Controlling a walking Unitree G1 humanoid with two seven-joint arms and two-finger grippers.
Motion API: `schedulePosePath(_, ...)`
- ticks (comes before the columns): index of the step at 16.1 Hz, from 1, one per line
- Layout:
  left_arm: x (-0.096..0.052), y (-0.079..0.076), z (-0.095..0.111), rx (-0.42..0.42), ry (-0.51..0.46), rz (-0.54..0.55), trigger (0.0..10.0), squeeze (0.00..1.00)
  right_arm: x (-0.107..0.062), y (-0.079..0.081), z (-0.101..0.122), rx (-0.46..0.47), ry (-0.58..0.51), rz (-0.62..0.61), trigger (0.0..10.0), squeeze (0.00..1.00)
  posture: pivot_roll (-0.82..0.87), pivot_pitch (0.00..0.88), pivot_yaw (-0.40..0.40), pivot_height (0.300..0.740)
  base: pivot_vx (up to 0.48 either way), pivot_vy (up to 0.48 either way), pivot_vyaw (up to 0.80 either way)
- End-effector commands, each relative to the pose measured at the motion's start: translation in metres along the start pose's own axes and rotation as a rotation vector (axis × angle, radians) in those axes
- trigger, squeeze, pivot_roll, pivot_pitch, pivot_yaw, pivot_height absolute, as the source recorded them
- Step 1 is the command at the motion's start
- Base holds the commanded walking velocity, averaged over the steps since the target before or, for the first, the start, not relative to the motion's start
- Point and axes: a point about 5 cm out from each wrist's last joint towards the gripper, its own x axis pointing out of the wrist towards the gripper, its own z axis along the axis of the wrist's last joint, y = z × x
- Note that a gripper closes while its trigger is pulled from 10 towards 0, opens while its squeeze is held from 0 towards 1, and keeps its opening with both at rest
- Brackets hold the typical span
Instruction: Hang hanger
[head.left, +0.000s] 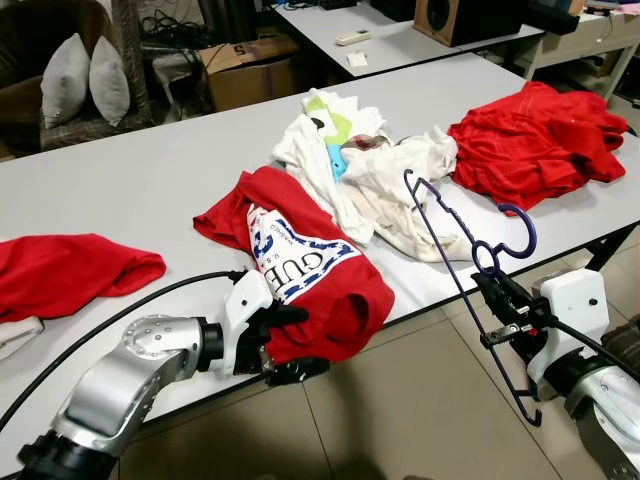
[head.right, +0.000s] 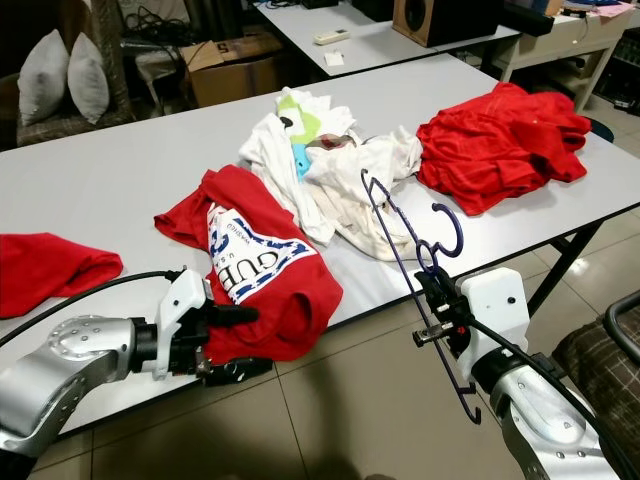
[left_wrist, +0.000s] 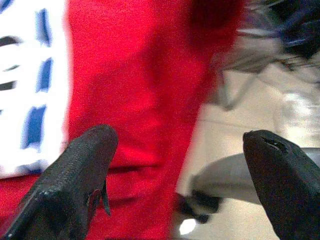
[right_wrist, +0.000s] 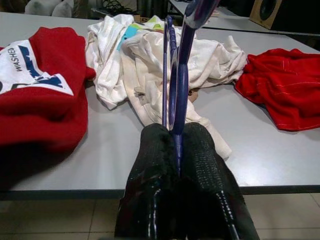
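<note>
I expect the cloth to fold over and hide its print when I pull its upper edge, because the red T-shirt (head.left: 300, 262) droops over the table's front edge (head.left: 335, 335).
A dark blue hanger (head.left: 452, 250) stands tilted over the table's front edge, its hook (head.left: 520, 232) pointing up. My right gripper (head.left: 497, 303) is shut on the hanger just below the hook; in the right wrist view the fingers (right_wrist: 152, 165) clamp its blue neck (right_wrist: 178, 85). A red T-shirt with a white and blue print (head.left: 300, 265) hangs over the table edge. My left gripper (head.left: 285, 340) is open at its hanging hem, one finger (left_wrist: 82, 172) against the red cloth (left_wrist: 140, 90).
On the grey table (head.left: 150, 170) lie a heap of white garments (head.left: 370, 170), a red garment (head.left: 535, 140) at the right and another red one (head.left: 70, 270) at the left. Behind stand a second table (head.left: 400, 40), a cardboard box (head.left: 245, 70) and grey cushions (head.left: 85, 75).
</note>
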Motion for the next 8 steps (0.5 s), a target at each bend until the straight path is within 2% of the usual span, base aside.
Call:
schedulePosePath(1,0.0002,0.0072,-0.0010,0.025,0.024,0.066,2.4,0.00,0.0019,0.0010,0.0028,-0.010,-0.016,0.000,10.0,0.00,-0.15,0.000,0.088,0.740,0.000,0.000,0.00)
schedulePosePath(2,0.0010,0.0092,-0.0012,0.031,0.023,0.088,0.0,0.00,0.0017,0.0006,0.0027,-0.010,-0.016,-0.002,10.0,0.00,-0.15,0.000,0.090,0.740,0.000,0.000,0.00)
schedulePosePath(5,0.0053,0.0113,-0.0016,0.031,0.016,0.131,0.0,0.00,0.0017,0.0003,0.0028,-0.011,-0.017,-0.006,10.0,0.00,-0.15,0.000,0.093,0.740,0.000,0.000,0.00)
schedulePosePath(8,0.0100,0.0048,-0.0035,0.029,0.017,0.106,0.0,0.00,0.0017,0.0005,0.0031,-0.011,-0.020,-0.008,10.0,0.00,-0.15,0.000,0.093,0.740,0.000,0.000,0.00)
